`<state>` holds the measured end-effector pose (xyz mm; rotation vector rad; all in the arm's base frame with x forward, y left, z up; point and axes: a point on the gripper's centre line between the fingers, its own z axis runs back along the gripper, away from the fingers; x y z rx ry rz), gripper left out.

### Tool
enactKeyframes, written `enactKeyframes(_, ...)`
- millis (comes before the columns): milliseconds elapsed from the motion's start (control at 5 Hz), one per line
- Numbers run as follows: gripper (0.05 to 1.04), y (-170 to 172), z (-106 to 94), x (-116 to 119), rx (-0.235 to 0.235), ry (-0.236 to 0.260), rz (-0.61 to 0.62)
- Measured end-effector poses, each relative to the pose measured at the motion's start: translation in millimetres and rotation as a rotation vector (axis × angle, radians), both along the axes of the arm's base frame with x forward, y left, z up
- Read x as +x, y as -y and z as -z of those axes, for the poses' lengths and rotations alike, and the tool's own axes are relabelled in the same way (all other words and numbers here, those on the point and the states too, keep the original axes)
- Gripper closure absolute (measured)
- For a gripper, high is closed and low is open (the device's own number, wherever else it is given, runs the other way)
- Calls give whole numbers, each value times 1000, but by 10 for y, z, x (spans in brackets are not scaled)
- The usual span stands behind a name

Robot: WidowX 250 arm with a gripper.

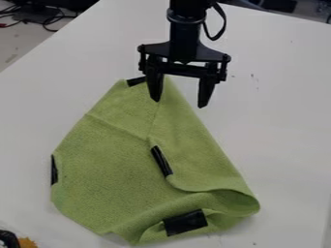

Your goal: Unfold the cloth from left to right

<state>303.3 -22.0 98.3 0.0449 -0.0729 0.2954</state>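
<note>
My gripper will pull the cloth's black-taped corner, and the folded flap should swing open while the green cloth's middle stays flat, because the fold curls loosely.
The gripper (179, 103) hangs over the upper part of the green cloth (110, 169), its two fingers spread apart with nothing between them. One finger is in front of the cloth's top end, the other just off its right edge. The cloth lies on the white table, with its right side folded over toward the middle and a curled fold at the lower right. Black tape pieces mark the cloth: one at the top, one at the left edge, one on the folded flap (161, 161) and a wide one near the bottom (185, 223).
The white table (284, 121) extends around the cloth. Black and orange objects (26, 242) sit at the lower left corner. Cables (48, 22) lie beyond the table's edge at the upper left.
</note>
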Motion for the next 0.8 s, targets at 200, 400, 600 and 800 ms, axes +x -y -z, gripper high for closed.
enactKeyframes(200,83,4,100,-25,-2,-25,-1)
enactKeyframes(400,83,-42,359,-165,-36,-24,-31)
enactKeyframes(600,83,-165,628,-341,-89,21,-85)
enactKeyframes(800,83,-228,759,-342,-124,63,-112)
